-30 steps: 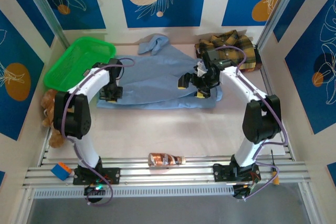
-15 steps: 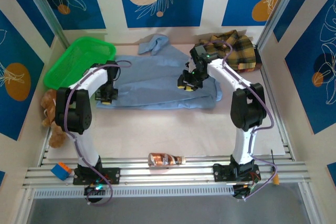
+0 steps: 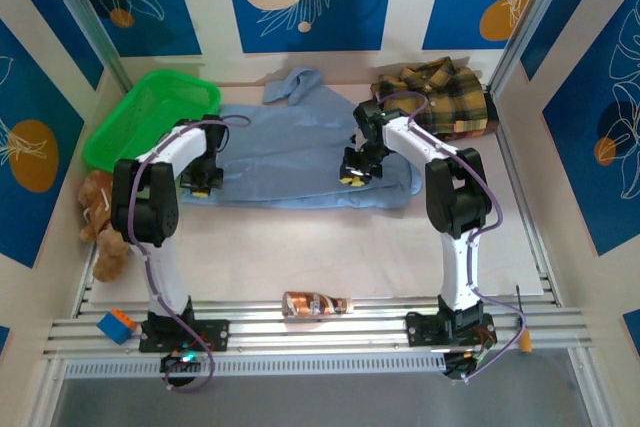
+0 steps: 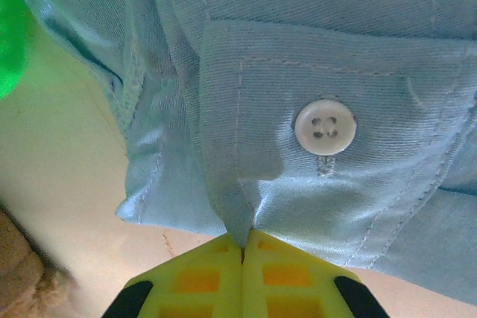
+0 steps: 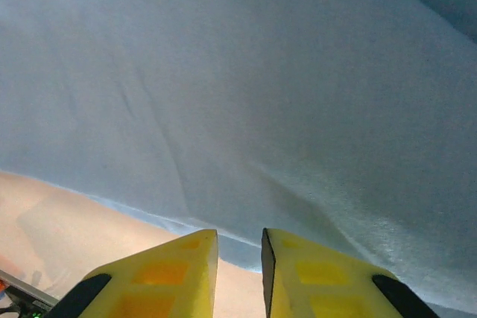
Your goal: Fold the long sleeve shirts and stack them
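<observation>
I should use my left gripper and my right gripper to drag the light blue shirt, which lies close against the green basket, toward the front rail before I fold it.
The light blue shirt (image 3: 290,142) lies spread flat at the back middle of the table, a sleeve pointing toward the back wall. My left gripper (image 3: 200,185) sits at the shirt's near left corner; in the left wrist view it (image 4: 242,237) is shut on the buttoned cuff (image 4: 325,127) of the light blue shirt (image 4: 313,50). My right gripper (image 3: 352,175) hovers over the shirt's near right part, and the right wrist view shows it (image 5: 239,240) nearly shut just above the hem of the blue cloth (image 5: 246,94). The plaid flannel shirt (image 3: 440,97) lies folded at the back right.
A green basket (image 3: 150,117) stands at the back left, its edge (image 4: 9,35) close to my left gripper. A brown plush toy (image 3: 97,209) lies by the left wall. A bottle (image 3: 315,303) and a blue-orange block (image 3: 116,326) rest by the front rail.
My right gripper has moved left and nearer along the blue shirt's front part. My left gripper has shifted slightly left with the cuff.
</observation>
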`<state>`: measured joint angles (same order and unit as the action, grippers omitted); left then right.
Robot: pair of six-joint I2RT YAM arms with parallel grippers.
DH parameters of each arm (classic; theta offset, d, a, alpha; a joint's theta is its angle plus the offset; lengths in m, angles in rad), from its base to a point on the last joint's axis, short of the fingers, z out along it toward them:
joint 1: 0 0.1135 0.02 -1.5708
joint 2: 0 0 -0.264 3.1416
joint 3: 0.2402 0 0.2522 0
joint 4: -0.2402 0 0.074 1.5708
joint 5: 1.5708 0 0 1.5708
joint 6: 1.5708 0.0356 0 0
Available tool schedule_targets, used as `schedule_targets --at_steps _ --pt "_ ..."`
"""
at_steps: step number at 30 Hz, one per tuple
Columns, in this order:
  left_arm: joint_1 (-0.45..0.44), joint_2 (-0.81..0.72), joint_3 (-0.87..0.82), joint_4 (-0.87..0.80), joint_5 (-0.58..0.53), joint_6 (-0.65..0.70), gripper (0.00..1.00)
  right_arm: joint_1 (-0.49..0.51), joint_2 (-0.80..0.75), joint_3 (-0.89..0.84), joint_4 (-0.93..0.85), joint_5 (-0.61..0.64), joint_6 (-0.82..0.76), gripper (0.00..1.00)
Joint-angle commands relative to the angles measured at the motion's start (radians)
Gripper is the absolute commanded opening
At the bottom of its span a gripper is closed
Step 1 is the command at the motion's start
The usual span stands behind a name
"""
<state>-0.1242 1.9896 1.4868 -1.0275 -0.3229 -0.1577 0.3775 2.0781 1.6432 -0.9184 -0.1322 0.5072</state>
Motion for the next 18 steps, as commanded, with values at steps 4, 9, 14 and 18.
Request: schedule_targets --at_steps 4,9,14,18 --pt "0.015 0.040 0.079 -0.023 -0.041 0.032 0.00 -0.015 0.005 -0.044 0.003 0.026 0.020 0.23" --pt "0.021 0.065 0.086 -0.017 -0.075 0.038 0.00 -0.017 0.020 -0.055 0.016 0.029 0.030 0.23" --pt "0.033 0.093 0.089 -0.009 -0.105 0.030 0.07 -0.017 0.022 -0.065 0.028 0.023 0.037 0.23" --pt "0.033 0.076 0.094 -0.009 -0.106 -0.017 0.48 -0.019 0.018 -0.076 0.027 0.020 0.034 0.23"
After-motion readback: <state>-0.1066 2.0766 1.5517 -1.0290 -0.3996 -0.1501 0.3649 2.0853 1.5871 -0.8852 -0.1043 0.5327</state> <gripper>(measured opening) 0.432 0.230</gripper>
